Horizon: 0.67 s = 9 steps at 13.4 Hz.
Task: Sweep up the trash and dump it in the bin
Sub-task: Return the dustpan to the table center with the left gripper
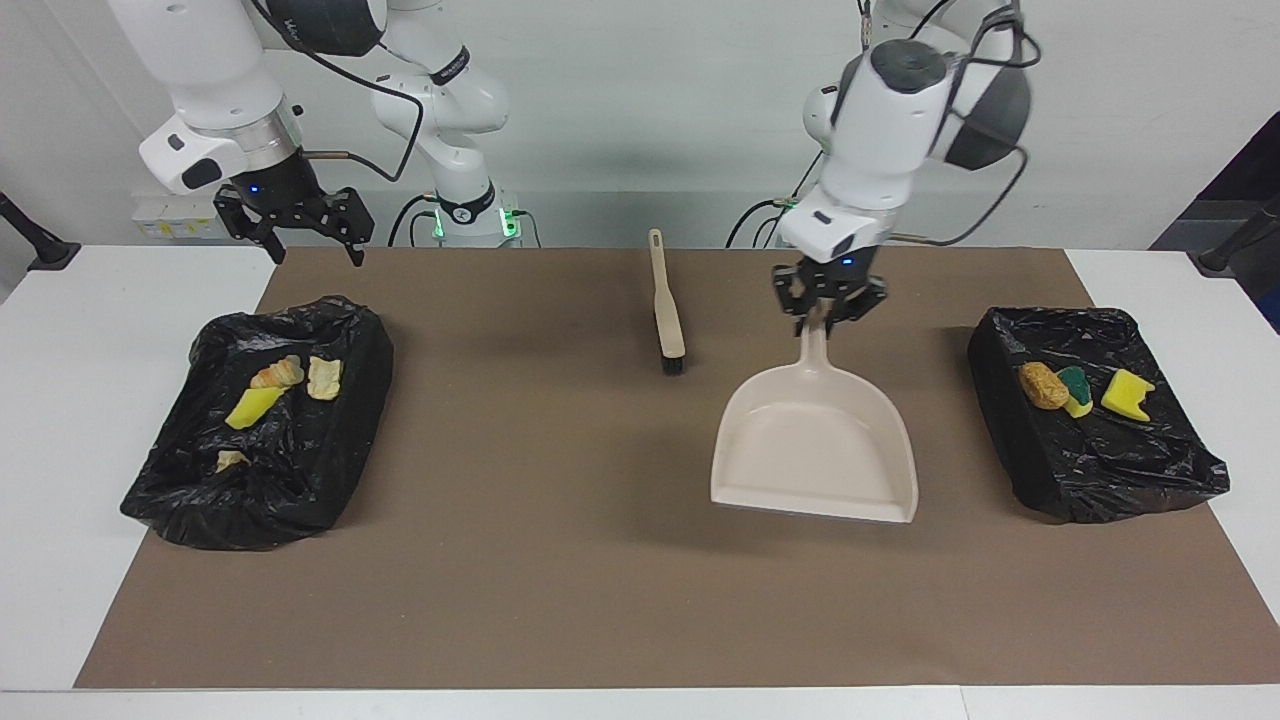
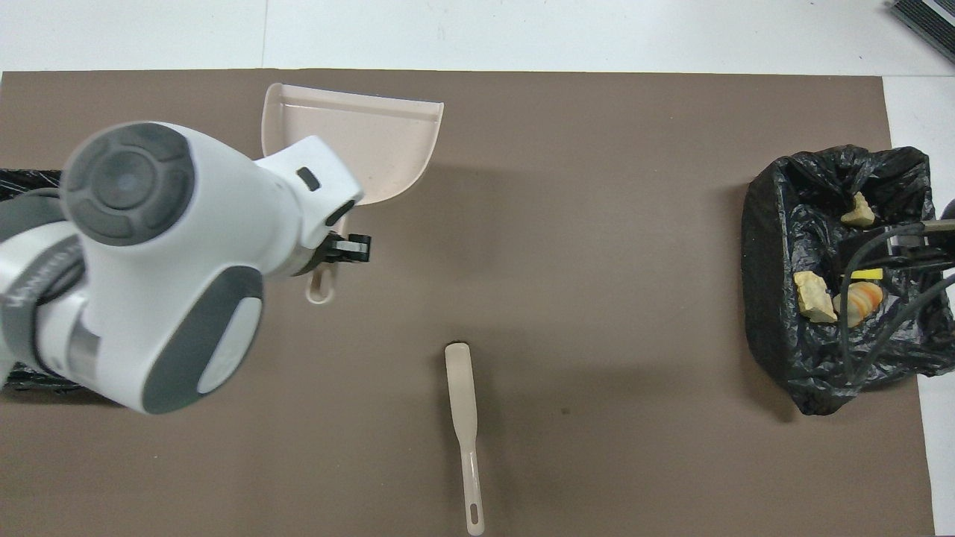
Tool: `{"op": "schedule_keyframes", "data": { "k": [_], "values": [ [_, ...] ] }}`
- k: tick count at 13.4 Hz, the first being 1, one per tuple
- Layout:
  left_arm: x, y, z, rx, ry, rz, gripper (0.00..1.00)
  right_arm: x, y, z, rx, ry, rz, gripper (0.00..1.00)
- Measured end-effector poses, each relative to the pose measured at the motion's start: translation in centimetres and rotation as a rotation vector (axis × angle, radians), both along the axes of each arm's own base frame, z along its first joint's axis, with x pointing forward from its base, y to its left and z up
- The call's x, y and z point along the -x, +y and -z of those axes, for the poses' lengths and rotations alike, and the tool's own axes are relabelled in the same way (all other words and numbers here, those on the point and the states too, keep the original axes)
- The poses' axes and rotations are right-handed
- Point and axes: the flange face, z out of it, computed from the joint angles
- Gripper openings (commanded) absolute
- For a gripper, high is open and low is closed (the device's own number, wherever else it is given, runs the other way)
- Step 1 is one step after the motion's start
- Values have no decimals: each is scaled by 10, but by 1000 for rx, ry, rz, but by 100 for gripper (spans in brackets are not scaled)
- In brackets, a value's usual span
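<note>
My left gripper should keep lowering the dustpan onto the mat (image 2: 467,237), clear beyond the brush's bristles, and release it flat, since the dustpan's scoop (image 2: 362,139) is empty.
My left gripper (image 1: 828,308) is shut on the handle of the beige dustpan (image 1: 815,450), whose empty scoop (image 2: 373,134) is high over the mat. Its lip does not touch the mat. Trash lies in two black-lined bins. The bin (image 1: 1010,420) at the left arm's end holds a brown bun (image 1: 1043,386) and yellow sponge (image 1: 1127,393). The bin (image 1: 330,470) at the right arm's end holds a croissant (image 1: 277,375), a yellow scrap (image 1: 253,408) and other scraps (image 2: 813,294). My right gripper (image 1: 295,235) waits open above that bin.
The beige brush (image 1: 667,310) lies on the brown mat (image 1: 560,560) near the robots, its bristles pointing away from them, beside the dustpan handle. In the overhead view the left arm covers most of its own end's bin (image 2: 22,179); the brush (image 2: 464,403) shows there too.
</note>
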Motion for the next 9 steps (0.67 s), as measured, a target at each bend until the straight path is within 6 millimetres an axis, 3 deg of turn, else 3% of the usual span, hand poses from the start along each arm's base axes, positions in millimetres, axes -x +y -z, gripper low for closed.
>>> {"op": "schedule_keyframes", "data": {
  "k": [4,7,9],
  "values": [
    [29,-84,63,68,33,-80,0,0,0,0,0,0,0,100],
    [27,-109,118,34,22,-35,0,0,0,0,0,0,0,100],
    [19,-113,139,49,13,-17,0,0,0,0,0,0,0,100]
  ]
}}
